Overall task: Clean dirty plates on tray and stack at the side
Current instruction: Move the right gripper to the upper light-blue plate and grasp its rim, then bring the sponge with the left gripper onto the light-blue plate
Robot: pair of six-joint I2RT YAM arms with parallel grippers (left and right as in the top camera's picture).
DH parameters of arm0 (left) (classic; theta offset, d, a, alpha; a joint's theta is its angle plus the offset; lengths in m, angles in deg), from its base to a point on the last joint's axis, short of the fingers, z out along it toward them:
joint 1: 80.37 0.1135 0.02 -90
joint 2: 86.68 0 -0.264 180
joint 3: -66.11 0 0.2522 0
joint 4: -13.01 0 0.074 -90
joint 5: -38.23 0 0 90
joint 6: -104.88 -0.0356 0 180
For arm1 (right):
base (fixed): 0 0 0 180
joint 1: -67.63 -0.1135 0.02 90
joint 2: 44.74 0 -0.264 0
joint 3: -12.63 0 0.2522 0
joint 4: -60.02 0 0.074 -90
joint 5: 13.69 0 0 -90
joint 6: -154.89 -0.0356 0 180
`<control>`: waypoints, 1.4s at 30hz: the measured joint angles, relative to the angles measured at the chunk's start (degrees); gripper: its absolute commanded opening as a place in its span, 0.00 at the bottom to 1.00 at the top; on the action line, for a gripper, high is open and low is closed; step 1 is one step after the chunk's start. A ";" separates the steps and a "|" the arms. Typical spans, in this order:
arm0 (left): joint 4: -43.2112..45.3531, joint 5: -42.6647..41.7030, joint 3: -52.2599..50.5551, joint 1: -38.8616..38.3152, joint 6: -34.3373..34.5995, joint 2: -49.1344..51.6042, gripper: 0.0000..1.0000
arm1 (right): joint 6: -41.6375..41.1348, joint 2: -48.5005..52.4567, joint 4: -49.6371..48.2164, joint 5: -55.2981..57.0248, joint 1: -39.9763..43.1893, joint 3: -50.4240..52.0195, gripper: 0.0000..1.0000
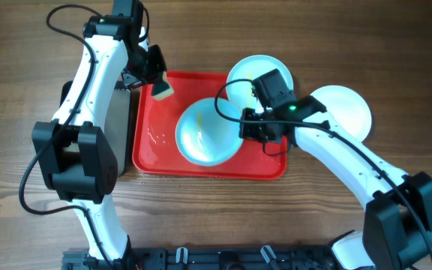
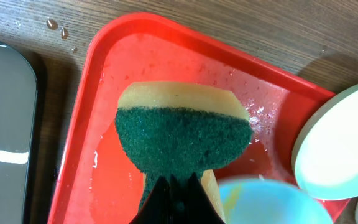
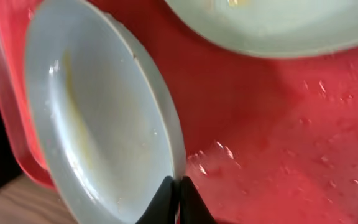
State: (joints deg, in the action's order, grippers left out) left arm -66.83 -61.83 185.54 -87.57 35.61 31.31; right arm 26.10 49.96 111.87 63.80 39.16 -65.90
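Note:
I should lay the smeared turquoise plate (image 1: 207, 133) flat with my right gripper and hold the plate's rim (image 1: 238, 147) while the sponge scrubs, because the plate is hanging at a slant above the red tray.
My right gripper (image 1: 246, 126) (image 3: 178, 185) is shut on the rim of a pale turquoise plate (image 1: 207, 133) (image 3: 98, 124) and holds it tilted up over the red tray (image 1: 156, 154) (image 3: 278, 143). The plate has a yellowish smear inside. A second turquoise plate (image 1: 255, 73) (image 3: 272, 25) rests at the tray's far right corner. A cream-white plate (image 1: 345, 110) lies on the table right of the tray. My left gripper (image 1: 158, 81) (image 2: 176, 186) is shut on a yellow and green sponge (image 1: 162, 90) (image 2: 182, 134) above the tray's far left corner (image 2: 135, 56).
A black tray (image 1: 120, 112) (image 2: 5, 124) lies along the red tray's left side, under my left arm. Water drops sit on the wood (image 2: 55, 25) and on the wet tray floor. Both plates show at the right edge of the left wrist view (image 2: 347, 143).

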 measured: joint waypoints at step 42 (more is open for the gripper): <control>8.57 1.86 -16.72 -0.94 -14.51 0.07 0.04 | -3.61 23.61 -6.64 4.81 -7.06 -15.32 0.04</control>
State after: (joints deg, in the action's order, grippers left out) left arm -58.27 -59.97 168.82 -88.51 21.09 31.38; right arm 22.49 73.56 105.22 68.60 32.10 -81.22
